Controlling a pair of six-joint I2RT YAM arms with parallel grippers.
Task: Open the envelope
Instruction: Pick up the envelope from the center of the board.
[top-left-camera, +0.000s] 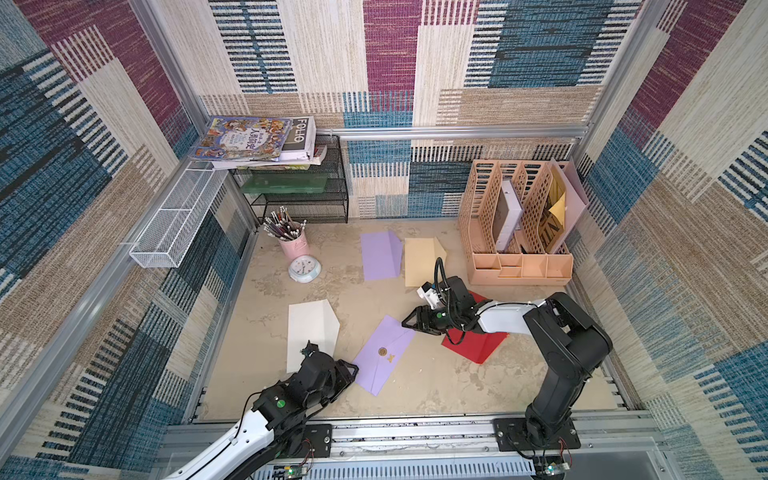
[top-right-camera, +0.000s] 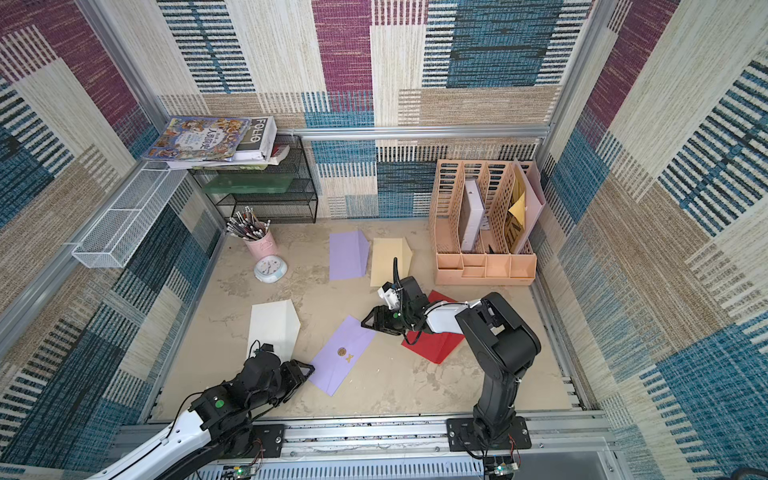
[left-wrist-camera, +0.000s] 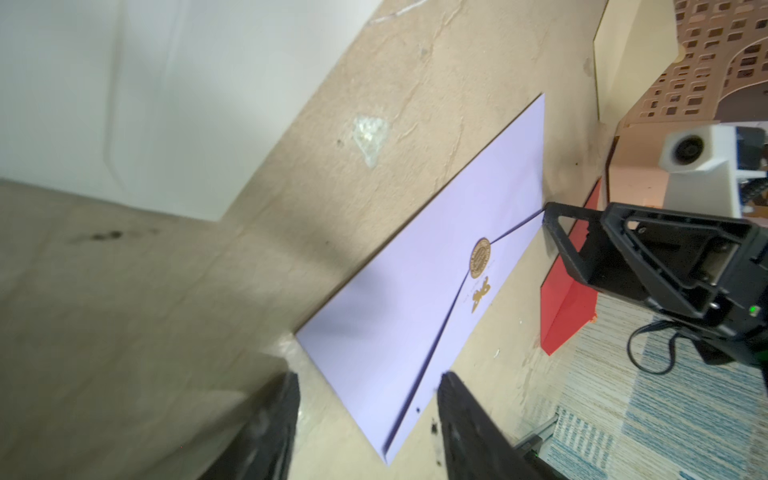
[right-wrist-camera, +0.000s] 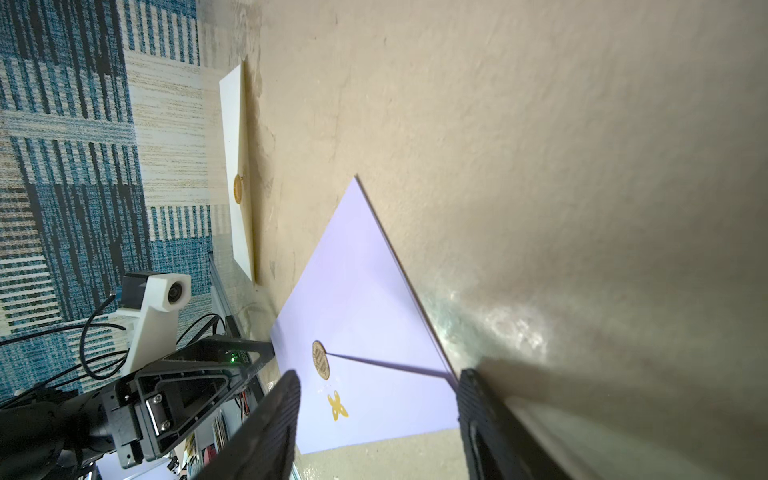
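Note:
The lilac envelope (top-left-camera: 385, 354) lies slantwise from my left gripper to my right gripper, so next I take its near end (top-left-camera: 366, 383) and far end and turn it straight before opening it.
A lilac envelope (top-left-camera: 384, 353) (top-right-camera: 345, 355) lies flat and slantwise at the front middle of the table, its flap down under a round gold seal (left-wrist-camera: 480, 257) (right-wrist-camera: 321, 360). My left gripper (top-left-camera: 355, 368) (left-wrist-camera: 369, 376) is low at its near left corner. It is open, and the corner lies between the fingers (left-wrist-camera: 286, 415) without being gripped. My right gripper (top-left-camera: 404, 322) (right-wrist-camera: 379, 374) is open at the far right corner. One of its fingertips (right-wrist-camera: 467, 376) sits at the envelope's edge where the flap line ends. Neither gripper holds anything.
A white envelope (top-left-camera: 309, 332) lies left of the lilac one and a red one (top-left-camera: 478, 345) under the right arm. Another lilac (top-left-camera: 380, 255) and a cream envelope (top-left-camera: 422, 262) lie behind. A peach file organizer (top-left-camera: 519, 266), pen cup (top-left-camera: 293, 245), clock (top-left-camera: 304, 269) and mesh rack (top-left-camera: 299, 195) line the back.

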